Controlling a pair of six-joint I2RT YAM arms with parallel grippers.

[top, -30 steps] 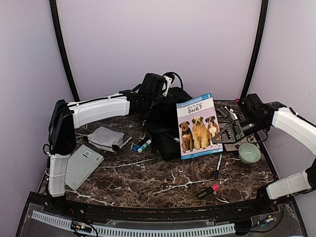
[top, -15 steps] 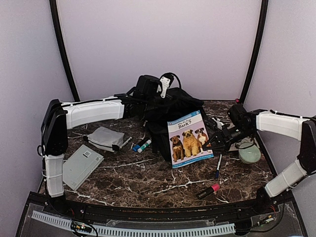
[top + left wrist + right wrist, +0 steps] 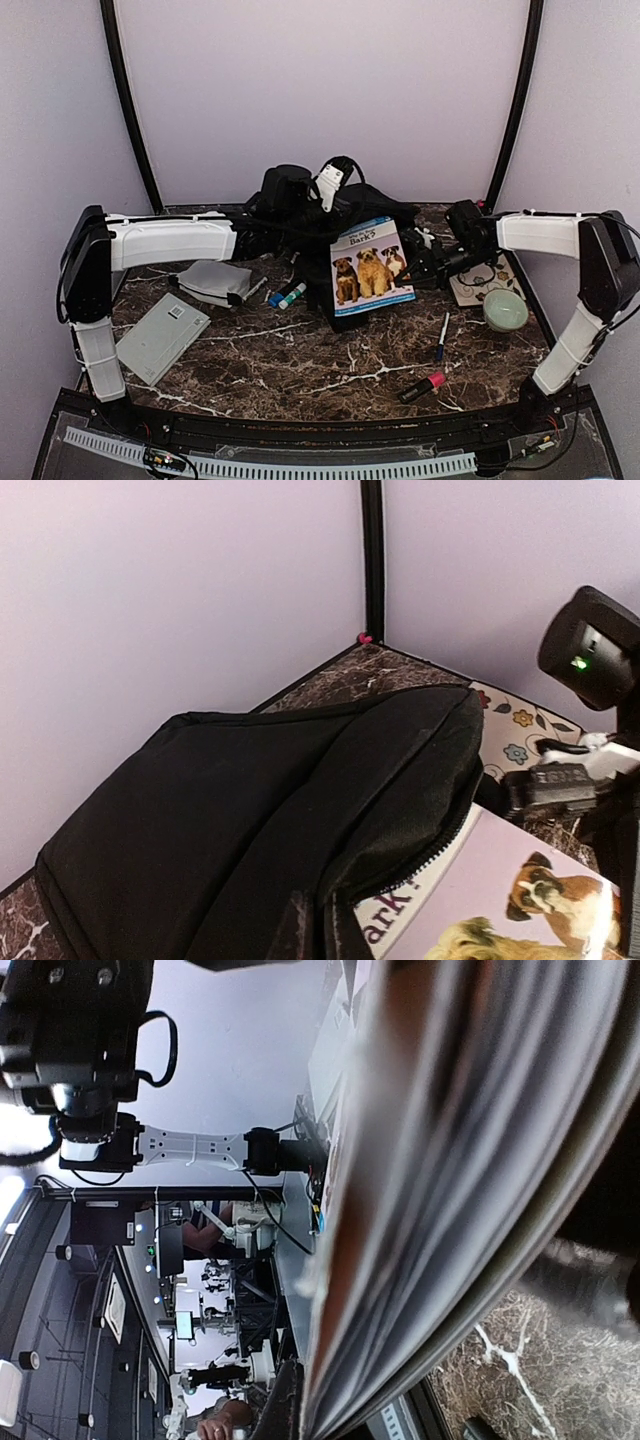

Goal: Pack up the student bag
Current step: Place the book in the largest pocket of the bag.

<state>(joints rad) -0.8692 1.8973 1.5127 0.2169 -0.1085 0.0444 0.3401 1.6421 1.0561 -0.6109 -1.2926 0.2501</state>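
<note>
The book's top edge [image 3: 362, 228] is under the lifted flap, so my right gripper should carry on sliding the book into the bag [image 3: 388, 208] until the book's bottom edge is in.
The student bag [image 3: 352, 212] is a black soft backpack at the back middle of the table. My left gripper [image 3: 312, 222] is shut on the fabric by its zipper edge and holds the flap [image 3: 250, 800] lifted. A thin book with dogs on the cover [image 3: 368, 266] leans against the bag's front, its top edge under the lifted flap [image 3: 500, 900]. My right gripper [image 3: 420, 266] is shut on the book's right edge. In the right wrist view the book's blurred page edges [image 3: 450, 1160] fill the middle of the frame, with the room in view at the left.
A small grey pouch [image 3: 215, 281], a grey flat case [image 3: 160, 336] and glue sticks [image 3: 288, 294] lie on the left. A pen [image 3: 441, 335], a pink marker [image 3: 422, 385], a green bowl [image 3: 505, 310] and a floral card [image 3: 478, 288] lie on the right.
My right gripper has carried the book left and back, up to the bag's opening, and lowered it. My left arm has shifted left, still holding the flap.
</note>
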